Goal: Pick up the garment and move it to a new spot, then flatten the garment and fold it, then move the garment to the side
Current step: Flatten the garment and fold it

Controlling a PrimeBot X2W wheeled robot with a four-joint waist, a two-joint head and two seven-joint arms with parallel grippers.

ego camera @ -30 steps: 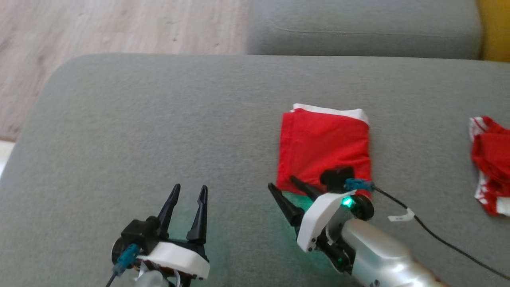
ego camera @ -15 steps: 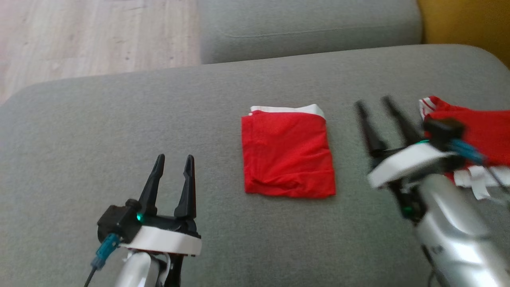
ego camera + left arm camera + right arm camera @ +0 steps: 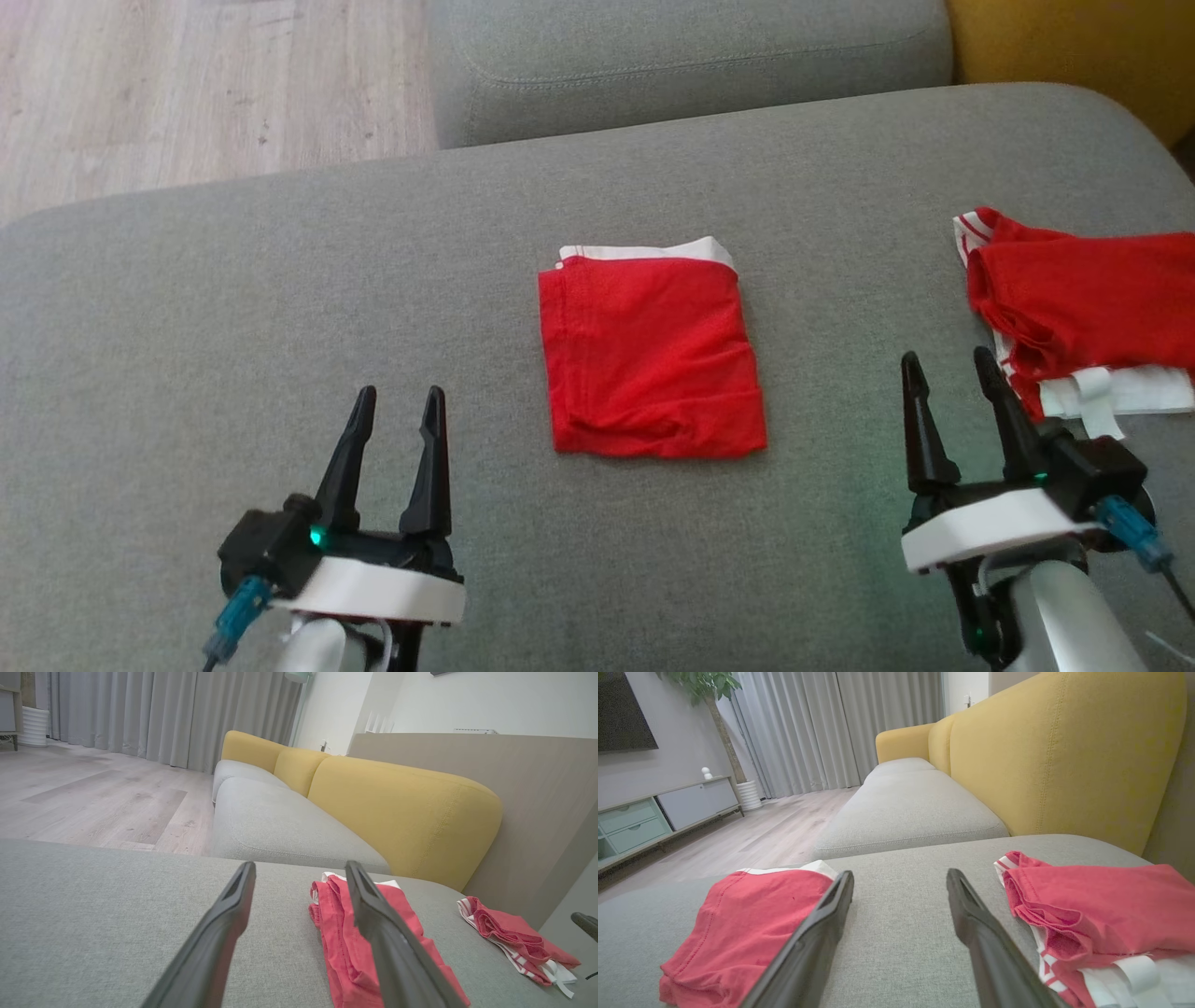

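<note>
My gripper will carry the folded red garment (image 3: 655,360) by its edge, and I expect it to stay folded because the layers (image 3: 569,259) sit close together in a compact square.
A red garment (image 3: 652,354) with a white edge lies folded into a neat square on the middle of the grey sofa cushion (image 3: 233,308); it also appears as the garment (image 3: 348,942) in the left wrist view and the garment (image 3: 738,924) in the right wrist view. My left gripper (image 3: 395,404) stands open at the lower left, well left of it, nothing between its fingers. My right gripper (image 3: 946,366) stands open at the lower right, between the folded garment and a second garment.
A second red-and-white garment (image 3: 1083,313) lies loosely bunched at the cushion's right edge, just right of my right gripper. Another grey cushion (image 3: 681,56) and a yellow backrest (image 3: 1074,47) lie behind. Wooden floor (image 3: 187,84) runs along the far left.
My right gripper has swung away from the folded garment's near edge to the right and now rests low beside the bunched garment. The camera has turned right as well. The left gripper has moved a little and risen slightly.
</note>
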